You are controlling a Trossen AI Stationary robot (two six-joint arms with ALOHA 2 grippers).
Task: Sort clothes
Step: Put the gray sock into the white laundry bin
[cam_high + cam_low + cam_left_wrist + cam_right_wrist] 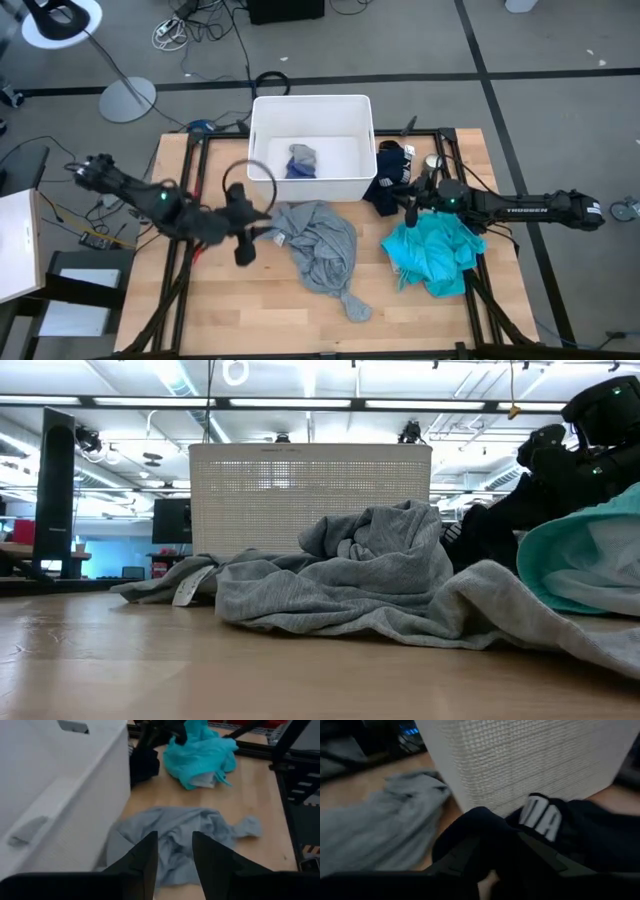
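A grey sock is at the grey shirt's near end (355,307), a long way from my left gripper. My right gripper should therefore place the sock in the white bin (328,165) first.
The large grey shirt (320,245) lies crumpled on the table in front of the white bin (262,150); it also shows in the low view (340,585). Two small grey and blue socks (302,160) lie in the bin. The teal shirt (435,250) lies heaped at the right. The dark navy garment with white print (388,178) lies against the bin's right wall. My left gripper (175,855) is open and hovers over the grey shirt's left edge. My right gripper (495,852) is open at the navy garment (545,822), with a dark fold of it between the fingers. My right gripper comes at the navy garment's near fold (485,827) at a downward slant from the table's right, one finger (462,857) on each side of it. I cannot tell whether the fingers touch the cloth. The garment lies on the table against the bin.
The bin stands at the table's far middle. Bare wood lies along the near edge and between the grey and teal shirts. Dark frame rails (190,170) run along the table's sides. Cables and a lamp base lie on the floor beyond.
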